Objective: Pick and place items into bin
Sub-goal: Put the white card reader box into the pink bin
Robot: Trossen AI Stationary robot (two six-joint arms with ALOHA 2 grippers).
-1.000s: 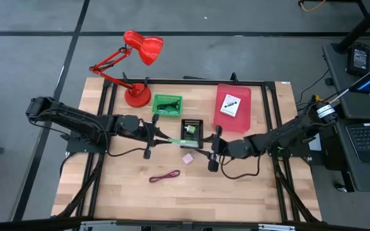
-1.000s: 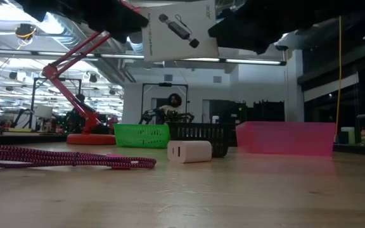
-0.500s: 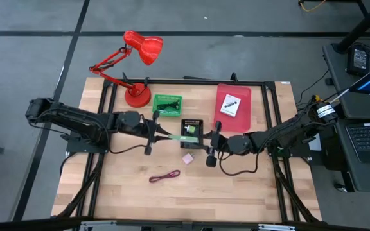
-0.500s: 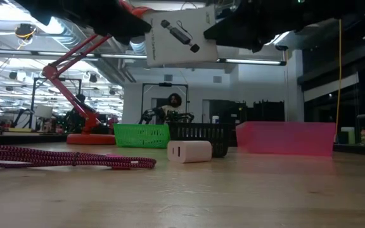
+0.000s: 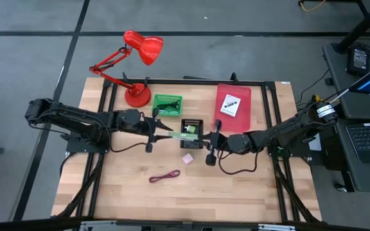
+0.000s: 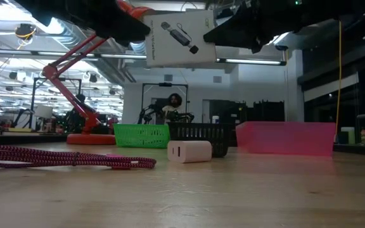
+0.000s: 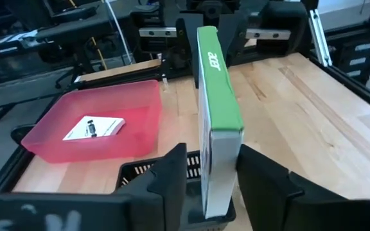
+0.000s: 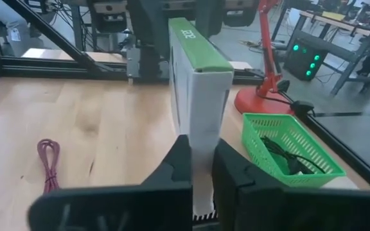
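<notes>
The pink bin [image 5: 234,110] is on my right gripper's side, so next my left gripper backs away from the green-edged packet [image 5: 184,135] before my right gripper takes it there.
A flat white packet [image 6: 180,38] with a green edge [image 7: 216,83] and a printed picture hangs in the air over the black bin [image 5: 192,133], between my two grippers. My right gripper [image 5: 209,142] is shut on its right end. My left gripper [image 5: 161,131] stands open, one finger on each side of the packet's left end [image 7: 220,186]. Another white packet [image 5: 229,105] lies in the pink bin [image 5: 241,96]. A small pink cube [image 5: 187,158] and a maroon cord [image 5: 164,176] lie on the table. A black cord [image 8: 281,157] lies in the green bin [image 5: 167,104]. My right gripper pinches the packet's right end [image 8: 201,138] between its two fingers, one on each broad face. The fingers come in about level from the table's right. The packet stands on edge, green edge up, lifted clear above the black bin. My left gripper's fingers flank the left end; whether one touches it I cannot tell.
A red desk lamp [image 5: 137,64] stands at the table's far left, beside the green bin. A small white block [image 6: 189,151] lies in front of the black bin in the low view. Bare wood lies toward the near edge [image 5: 185,199].
My right gripper has come in against the packet's right end and taken hold of it. My left gripper's fingers have let go of the left end. The packet has stayed in the air over the black bin.
</notes>
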